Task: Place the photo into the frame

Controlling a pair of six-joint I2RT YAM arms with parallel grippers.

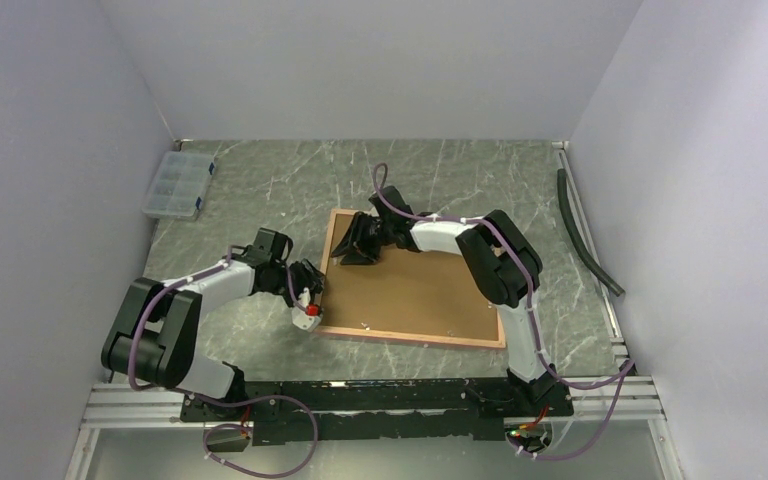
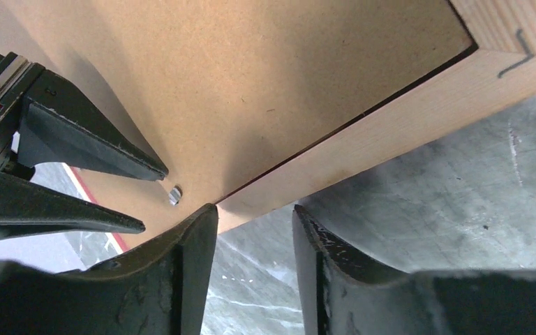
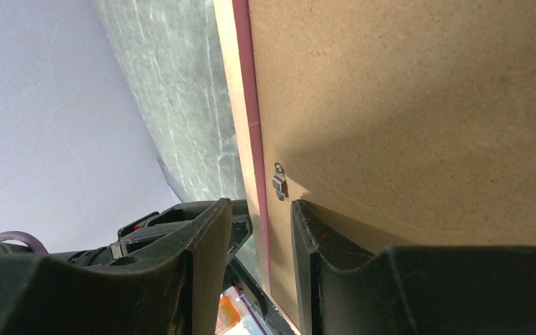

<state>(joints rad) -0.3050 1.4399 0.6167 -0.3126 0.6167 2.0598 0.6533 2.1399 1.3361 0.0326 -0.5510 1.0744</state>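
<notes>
I should clamp [image 2: 257,199] the frame's side [image 2: 285,204] to keep the frame steady before my right gripper pushes the metal tab, because my left gripper's outer finger is away from that side.
The frame [image 1: 332,240] lies back-up in the middle of the table, with the plain brown backing board [image 1: 415,290] filling it. The photo is hidden. My left gripper [image 1: 312,300] is at the frame's left rail near the front-left corner. In the left wrist view it [image 2: 255,213] is open, and its left fingertip [image 2: 206,216] touches the tan rail [image 2: 391,132] by a small metal tab [image 2: 174,194]. My right gripper [image 1: 355,245] is low over the left edge, about midway along the rail. In the right wrist view it [image 3: 262,206] is open and straddles the rail [image 3: 241,105] beside a metal tab [image 3: 279,183].
A clear plastic organiser box [image 1: 175,185] sits at the far left of the table. A black hose [image 1: 585,235] lies along the right wall. An aluminium rail [image 1: 360,400] with the arm bases runs along the near edge. The two grippers are close together.
</notes>
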